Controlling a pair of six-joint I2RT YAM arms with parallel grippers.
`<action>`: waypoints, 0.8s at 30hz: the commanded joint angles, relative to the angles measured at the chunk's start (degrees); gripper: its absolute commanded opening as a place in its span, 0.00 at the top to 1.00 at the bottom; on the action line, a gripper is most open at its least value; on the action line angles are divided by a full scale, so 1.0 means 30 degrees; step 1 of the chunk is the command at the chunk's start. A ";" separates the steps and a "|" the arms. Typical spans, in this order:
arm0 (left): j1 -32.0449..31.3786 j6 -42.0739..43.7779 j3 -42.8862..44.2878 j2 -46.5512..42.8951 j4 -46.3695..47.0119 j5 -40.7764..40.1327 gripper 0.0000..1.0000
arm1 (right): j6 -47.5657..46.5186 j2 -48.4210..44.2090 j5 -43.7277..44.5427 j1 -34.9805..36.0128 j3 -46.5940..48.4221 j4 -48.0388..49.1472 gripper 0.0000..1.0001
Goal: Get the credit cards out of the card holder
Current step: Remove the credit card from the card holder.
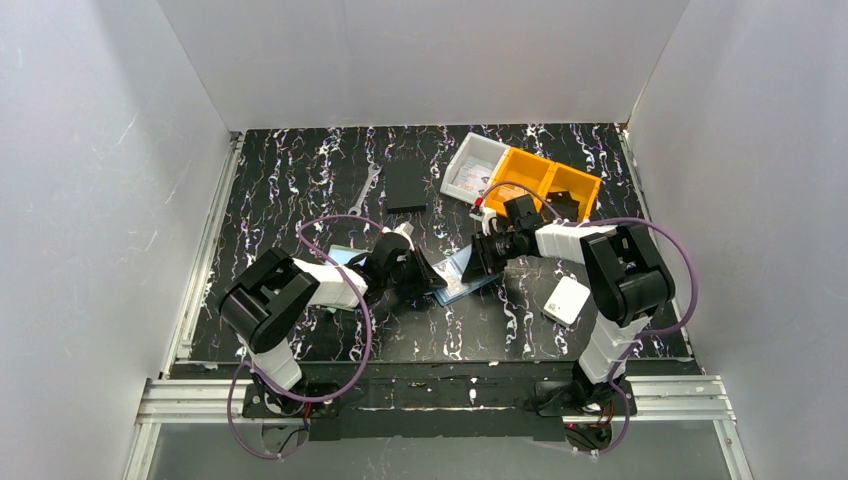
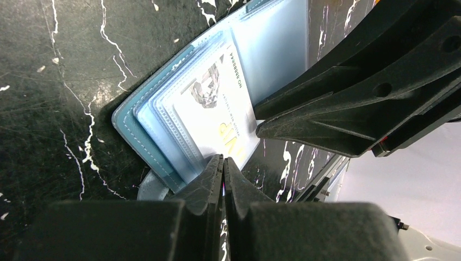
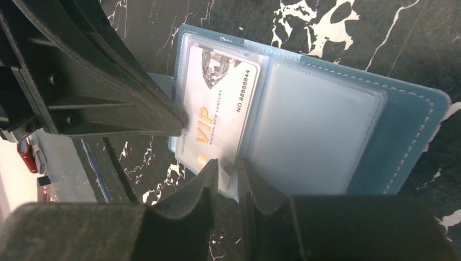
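Note:
My left gripper is resting shut on top of the pocket at the VIP card's end [image 2: 219, 149]. It should open before my right gripper pulls the card [image 3: 228, 167] out.
The blue card holder [image 1: 462, 280] lies open on the black marbled table between my two grippers. In its clear pocket sits a pale credit card [image 3: 217, 103] printed VIP [image 2: 209, 109]. My left gripper [image 2: 223, 161] is shut on the near edge of that pocket page [image 2: 179, 147]; whether the card itself is pinched too I cannot tell. In the top view it comes in from the left [image 1: 437, 283]. My right gripper [image 3: 226, 166] stands slightly open, its jaws on either side of the pocket's lower corner with gaps showing. It reaches in from the right [image 1: 478, 262].
At the back right stand a white tray [image 1: 472, 165] and orange bins [image 1: 548, 180]. A flat black rectangle [image 1: 405, 185] and a wrench [image 1: 363, 190] lie further back. A white rounded box [image 1: 567, 298] rests by the right arm. A pale card [image 1: 341, 254] lies beside the left arm.

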 commanded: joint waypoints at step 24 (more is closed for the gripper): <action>0.0256 -0.0109 0.0057 -0.2228 -0.1804 -0.0326 0.78 | 0.2122 0.1578 -0.0806 -0.0784 -0.0021 0.1127 0.78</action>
